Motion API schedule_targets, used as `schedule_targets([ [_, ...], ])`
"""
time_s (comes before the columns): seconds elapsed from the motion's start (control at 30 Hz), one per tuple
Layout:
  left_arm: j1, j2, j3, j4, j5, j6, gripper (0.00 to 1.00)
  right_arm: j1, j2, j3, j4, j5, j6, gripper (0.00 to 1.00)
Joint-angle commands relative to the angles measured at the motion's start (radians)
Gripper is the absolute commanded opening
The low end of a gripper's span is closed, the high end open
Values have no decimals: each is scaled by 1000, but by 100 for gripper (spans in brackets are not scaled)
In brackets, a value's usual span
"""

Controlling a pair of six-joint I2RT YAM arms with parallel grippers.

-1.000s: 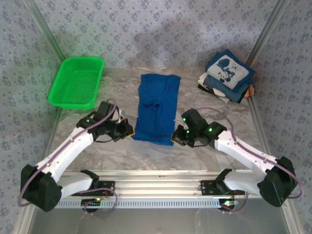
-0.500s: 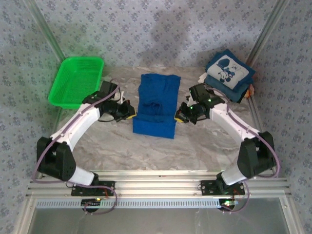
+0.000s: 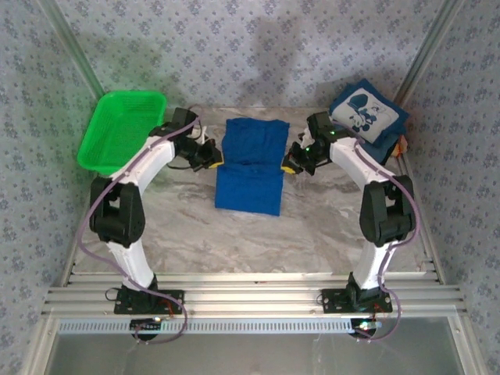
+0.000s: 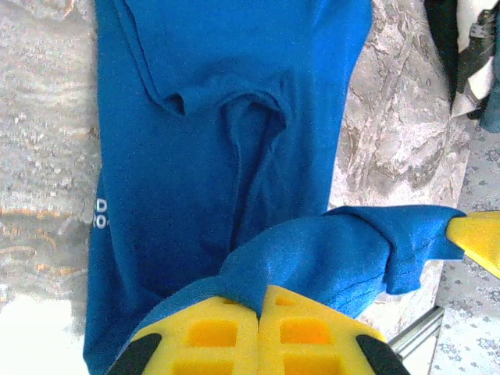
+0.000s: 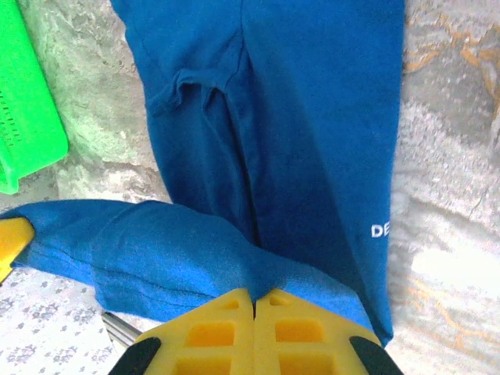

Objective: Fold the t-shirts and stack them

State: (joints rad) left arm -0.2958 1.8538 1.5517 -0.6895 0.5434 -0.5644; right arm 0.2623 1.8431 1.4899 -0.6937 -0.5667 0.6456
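Observation:
I keep lowering the hem's corner with my left gripper until it rests on the t-shirt (image 3: 227, 158), as the hem (image 3: 251, 165) runs straight across the royal-blue t-shirt, side to side.
A royal-blue t-shirt (image 3: 251, 141) lies lengthwise at the middle of the table, with white lettering along one side (image 5: 380, 230). My left gripper (image 3: 212, 158) (image 4: 260, 291) is shut on one corner of its hem. My right gripper (image 3: 287, 164) (image 5: 255, 295) is shut on the other corner. The pinched hem hangs between them above the rest of the t-shirt (image 4: 219, 141), about halfway along it. A stack of folded t-shirts (image 3: 366, 116), a navy one with white cartoon print on top, sits at the back right.
A green mesh basket (image 3: 123, 131) stands at the back left, close to the left arm. The stack's edge (image 4: 469, 47) lies just beyond the t-shirt's right side. Metal frame posts (image 3: 431, 39) rise at the table's back corners.
Both grippers have carried the t-shirt's near hem away from the arm bases toward the far end. The cloth now doubles over itself and both arms are stretched out.

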Motion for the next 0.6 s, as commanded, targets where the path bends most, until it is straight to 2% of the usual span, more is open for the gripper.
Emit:
schedule_targets([
  [0.0,12,63,71,-30,21,37,0,-20,52,50,-44,-26,-48,0],
  [0.37,30,270,216,-44,16,57,2,-55,232,140,-27,-51,-74,0],
  [0.43,30,303,250,-45,15,54,5,-59,271,168,-32,-56,-80,0],
  [0.5,30,339,297,-46,10,46,20,-68,309,198,-28,-50,-73,3],
  [0.57,32,380,354,-47,21,28,36,-85,346,238,2,-71,-48,16],
])
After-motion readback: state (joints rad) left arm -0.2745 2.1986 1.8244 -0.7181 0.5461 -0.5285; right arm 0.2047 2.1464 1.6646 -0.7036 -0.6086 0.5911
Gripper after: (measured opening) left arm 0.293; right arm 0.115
